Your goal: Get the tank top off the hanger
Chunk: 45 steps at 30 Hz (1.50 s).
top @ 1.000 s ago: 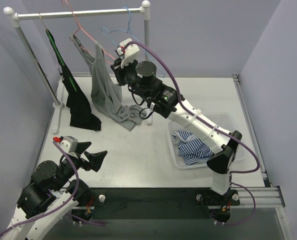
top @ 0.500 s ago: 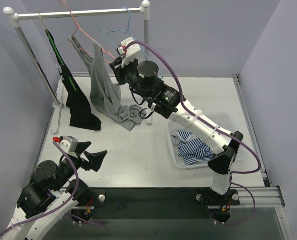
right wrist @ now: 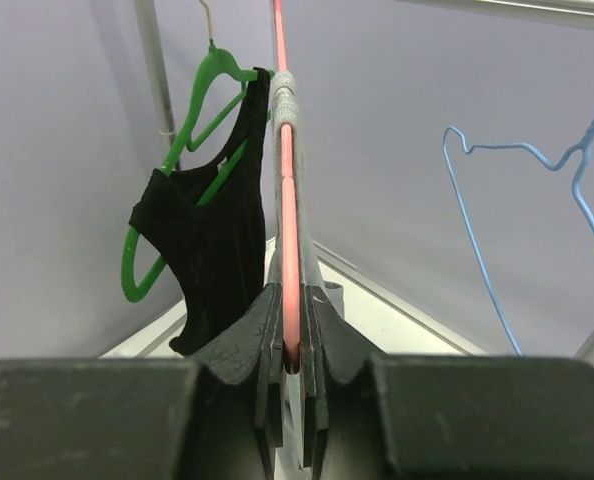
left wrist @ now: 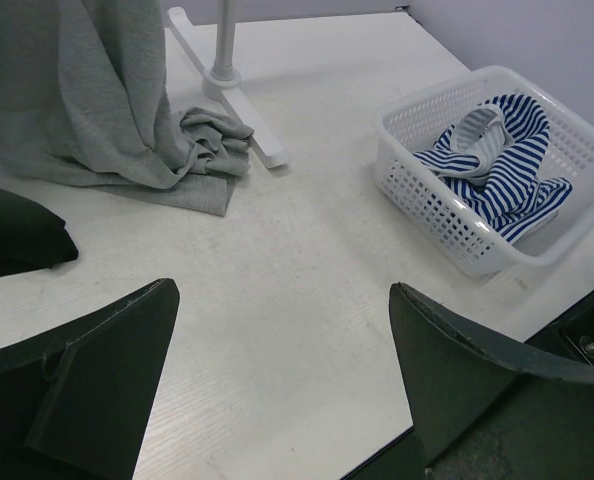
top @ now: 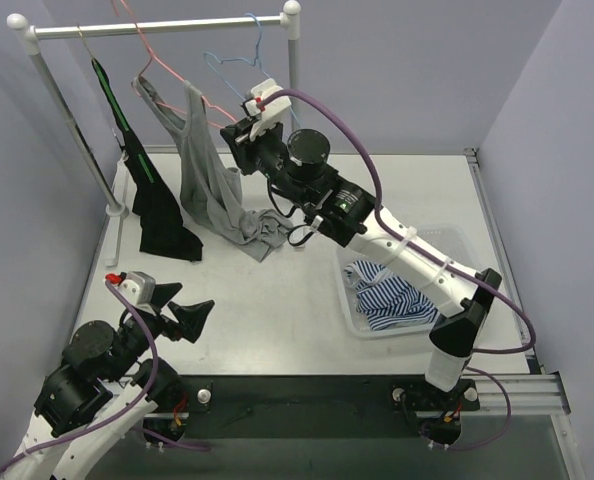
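My right gripper is holding the pink hanger's arm (top: pixel 218 111), and the hanger's neck (top: pixel 150 50) is free. My left gripper should stay open and go on moving up until it closes on that neck.
The grey tank top (top: pixel 202 165) hangs on a pink hanger (top: pixel 167 65) lifted off the rail (top: pixel 157 27), and its hem lies bunched on the table. My right gripper (top: pixel 241 128) is shut on the hanger's right arm, beside the top's right strap. In the right wrist view the pink hanger (right wrist: pixel 290 200) runs straight between the closed jaws of the right gripper (right wrist: pixel 292 292), with a grey strap (right wrist: pixel 282 85) wrapped round it higher up. My left gripper (top: pixel 182 310) is open and empty low over the table at the front left, far from the top (left wrist: pixel 77 90); it also shows in the left wrist view (left wrist: pixel 282 290).
A black tank top (top: pixel 157 200) on a green hanger (right wrist: pixel 142 260) hangs left of the grey one. An empty blue hanger (top: pixel 232 65) hangs to the right. A white basket (top: pixel 342 290) holding a striped garment (top: pixel 387 295) sits under the right arm. The rack's foot (left wrist: pixel 227 75) stands by the hem.
My right gripper has shifted a little to the right while holding the pink hanger, and the grey top has swung with it. The left arm has not moved.
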Tool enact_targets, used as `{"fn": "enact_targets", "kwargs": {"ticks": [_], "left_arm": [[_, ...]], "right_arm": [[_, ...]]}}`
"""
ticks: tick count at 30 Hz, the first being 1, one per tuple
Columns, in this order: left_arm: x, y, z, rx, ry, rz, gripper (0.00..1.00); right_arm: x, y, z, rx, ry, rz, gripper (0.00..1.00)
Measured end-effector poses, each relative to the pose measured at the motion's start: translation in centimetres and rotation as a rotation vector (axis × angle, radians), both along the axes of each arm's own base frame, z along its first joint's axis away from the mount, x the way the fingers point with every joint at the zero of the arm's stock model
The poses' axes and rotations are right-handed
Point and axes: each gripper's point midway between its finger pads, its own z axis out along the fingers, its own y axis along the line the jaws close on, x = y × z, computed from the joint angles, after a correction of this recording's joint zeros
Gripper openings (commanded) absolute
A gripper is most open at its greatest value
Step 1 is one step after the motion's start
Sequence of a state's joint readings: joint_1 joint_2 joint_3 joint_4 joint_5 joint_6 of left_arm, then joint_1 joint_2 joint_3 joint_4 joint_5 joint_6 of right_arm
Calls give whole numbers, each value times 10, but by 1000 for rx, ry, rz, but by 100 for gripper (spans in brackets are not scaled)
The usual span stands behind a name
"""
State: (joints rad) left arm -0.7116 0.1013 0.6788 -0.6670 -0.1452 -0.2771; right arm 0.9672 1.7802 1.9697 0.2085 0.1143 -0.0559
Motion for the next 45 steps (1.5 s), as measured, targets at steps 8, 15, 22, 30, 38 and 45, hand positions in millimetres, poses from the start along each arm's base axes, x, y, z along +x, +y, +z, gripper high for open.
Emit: {"fn": "enact_targets", "kwargs": {"ticks": [8, 15, 22, 30, 38, 45], "left_arm": [[5, 10, 25, 4, -5, 63, 92], [8, 19, 124, -86, -93, 116, 90], [20, 12, 201, -180, -144, 136, 82], [58, -14, 243, -207, -122, 170, 79], [100, -37, 235, -169, -84, 233, 75], [116, -31, 229, -130, -85, 311, 75]], "right_arm": [[-20, -21, 8, 20, -19, 19, 0], [-46, -35, -9, 0, -16, 46, 0], [-95, -55, -43, -65, -20, 105, 0], [-149, -85, -53, -63, -52, 165, 0], [-171, -98, -56, -47, -72, 187, 0], [-175, -106, -67, -51, -66, 183, 0]]}}
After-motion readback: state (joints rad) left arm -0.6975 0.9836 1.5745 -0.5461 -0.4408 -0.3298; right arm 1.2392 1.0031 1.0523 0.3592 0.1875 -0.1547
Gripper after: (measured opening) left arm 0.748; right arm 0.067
